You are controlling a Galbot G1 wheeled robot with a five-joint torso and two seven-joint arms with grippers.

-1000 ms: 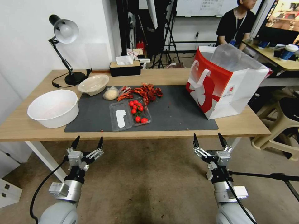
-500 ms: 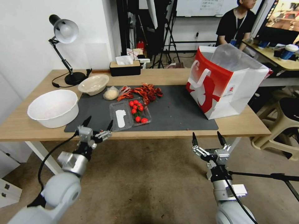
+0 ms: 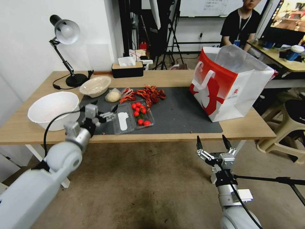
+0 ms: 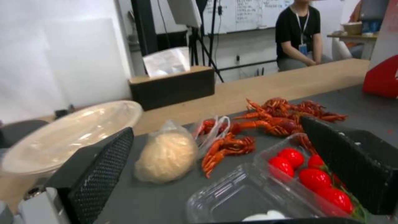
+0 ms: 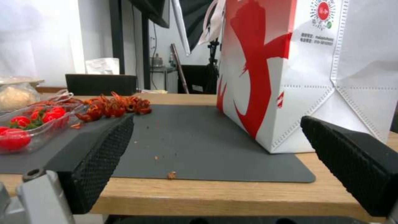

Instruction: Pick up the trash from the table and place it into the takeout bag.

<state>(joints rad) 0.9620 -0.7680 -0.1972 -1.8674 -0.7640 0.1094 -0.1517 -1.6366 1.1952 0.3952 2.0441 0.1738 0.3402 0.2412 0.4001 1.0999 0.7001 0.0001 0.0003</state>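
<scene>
The plastic-wrapped beige lump (image 3: 113, 95) will come away when I lift it and leave the crayfish shells behind, as loose plastic loops lie against those shells.
A plastic-wrapped beige lump (image 3: 113, 95) and a shallow beige bowl (image 3: 95, 86) lie at the back left of the dark mat (image 3: 181, 111) on the light-wood table (image 3: 165, 76). Red crayfish shells (image 3: 147, 93) are heaped beside them. The red-and-white takeout bag (image 3: 228, 86) stands upright at the right end. My left gripper (image 3: 105, 106) hovers open over the mat's left part, short of the lump (image 4: 166, 155) and bowl (image 4: 70, 137). Below the table's front edge my right gripper (image 3: 212, 141) is open and empty, facing the bag (image 5: 298, 62).
A clear tray of red tomatoes (image 3: 133, 116) lies just right of the left gripper. A large deep white bowl (image 3: 54, 109) sits at the left edge. A desk lamp (image 3: 65, 31) and a tissue box (image 3: 127, 68) stand at the back. A stool (image 3: 286, 127) is on the right.
My left arm has risen from below the table's front edge and reached forward over the mat, staying open. The right gripper has barely moved.
</scene>
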